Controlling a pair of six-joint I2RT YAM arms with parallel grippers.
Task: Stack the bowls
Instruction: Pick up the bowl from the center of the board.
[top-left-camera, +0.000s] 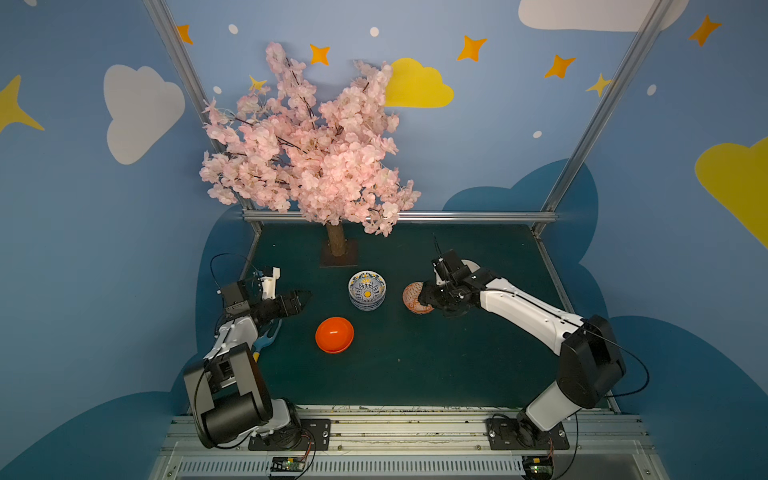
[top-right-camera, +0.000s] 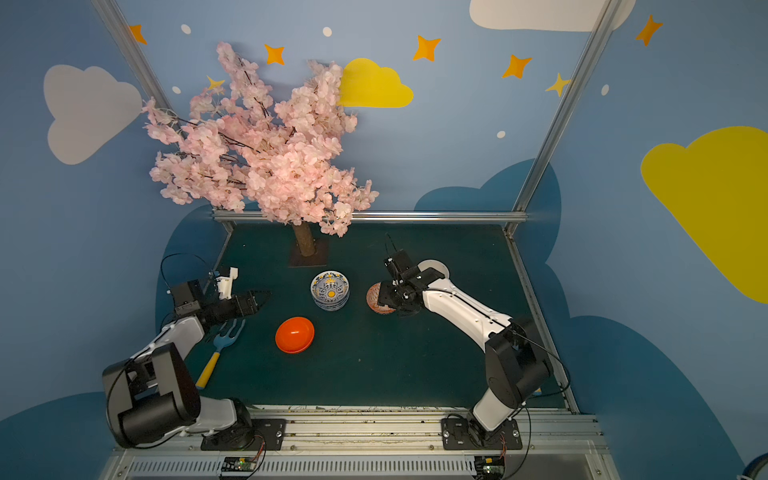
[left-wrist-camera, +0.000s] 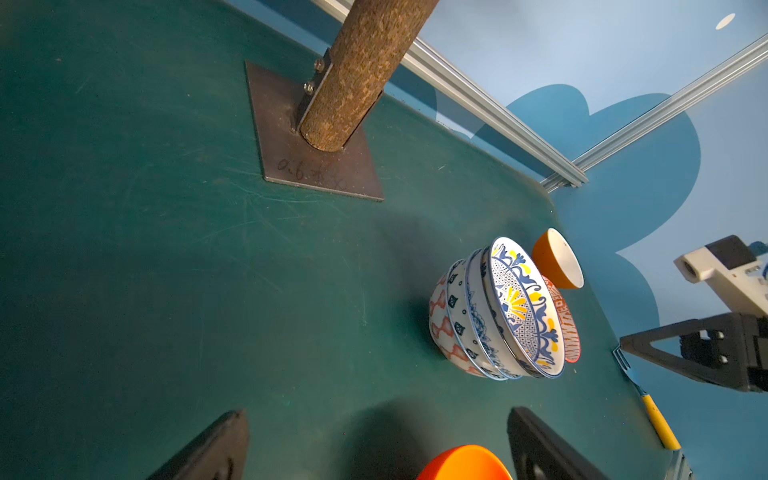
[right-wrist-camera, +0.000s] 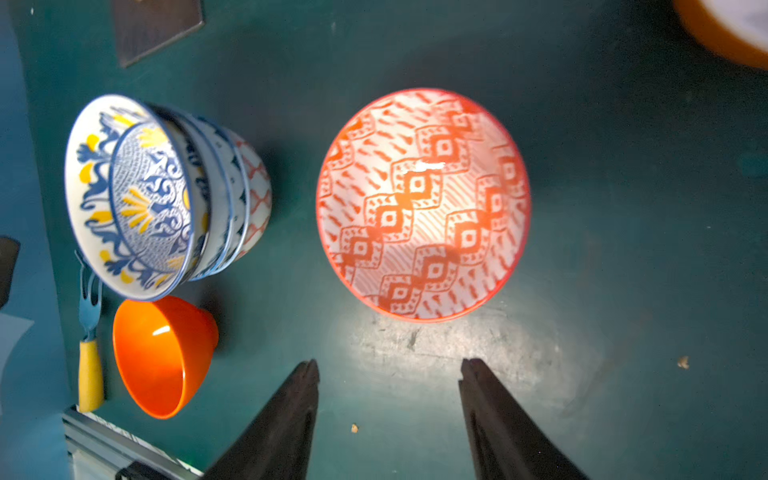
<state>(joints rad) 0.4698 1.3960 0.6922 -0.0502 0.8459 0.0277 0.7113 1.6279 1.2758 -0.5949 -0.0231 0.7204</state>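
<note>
The orange bowl (top-left-camera: 334, 335) is upright and its rim is clear of the stack, so the robot's right gripper should continue to head toward that rim (top-left-camera: 352, 331) until the gripper's open fingers are on both sides of it.
A stack of several patterned bowls (top-left-camera: 367, 289) (top-right-camera: 330, 289) (right-wrist-camera: 166, 195), topped by a blue, white and yellow one, stands mid-table. A glossy orange bowl (top-left-camera: 334, 334) (right-wrist-camera: 164, 353) sits in front of it. An orange-white lattice bowl (top-left-camera: 412, 297) (right-wrist-camera: 422, 203) rests on the mat to the right. My right gripper (right-wrist-camera: 390, 363) (top-left-camera: 426, 297) hovers open just above it, holding nothing. A cream-white bowl (top-right-camera: 436, 266) (left-wrist-camera: 559, 257), orange outside, lies behind the right arm. My left gripper (left-wrist-camera: 378, 415) (top-left-camera: 305, 300) is open and empty, left of the stack.
A pink blossom tree (top-left-camera: 336, 245) on a metal base plate stands behind the stack. A blue fork with a yellow handle (top-right-camera: 220, 345) lies under the left arm. Aluminium rails (top-left-camera: 399, 216) border the green mat.
</note>
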